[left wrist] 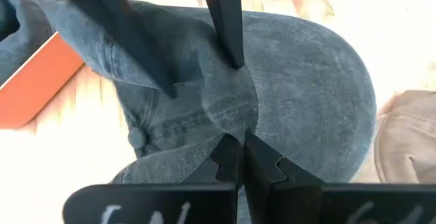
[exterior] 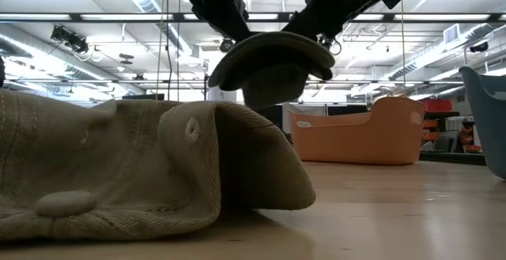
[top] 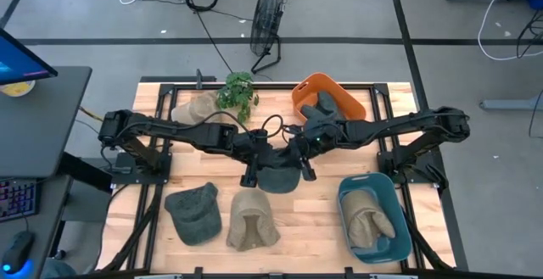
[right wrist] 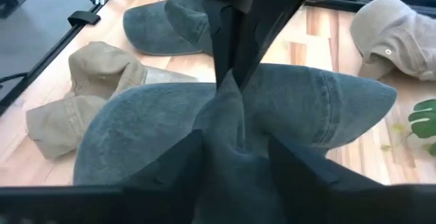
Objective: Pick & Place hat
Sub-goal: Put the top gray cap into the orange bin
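The robot has the cap (top: pixel 278 179) in its left gripper, with the right gripper still open around it, and the orange bin is on its right gripper's side. The right gripper should close on the cap first and the left gripper should then open, before the right gripper takes the cap to the bin.
A dark grey-blue cap (top: pixel 278 180) hangs between both grippers over the table's middle. In the low view the cap (exterior: pixel 273 58) is clear of the tabletop, brim on top and crown sagging below. My left gripper (top: pixel 251 175) comes in from the left and is shut on the cap (left wrist: pixel 306 94). My right gripper (top: pixel 303 170) comes in from the right and is still open around the cap. The two grippers stand close together, facing each other. My left gripper pinches a raised fold of the cap's crown cloth (left wrist: pixel 235 125) between its two fingertips, which nearly meet. The fingers slant down from the table's left side. The cap hangs clear of the table. My right gripper has a bunched ridge of the cap's cloth (right wrist: pixel 231 118) between its two open fingers (right wrist: pixel 187 163), which stand apart around the bunch. It slants down from the table's right side, opposite the left gripper. The cap spreads out on both sides of the hold.
An orange bin (top: pixel 329 101) at the far right holds a dark hat. A blue bin (top: pixel 375 221) at the near right holds a tan hat. A tan hat (top: pixel 252 221) and a grey hat (top: pixel 193 214) lie near the front. Another tan hat (top: pixel 197 109) and a plant (top: pixel 238 92) are at the far left.
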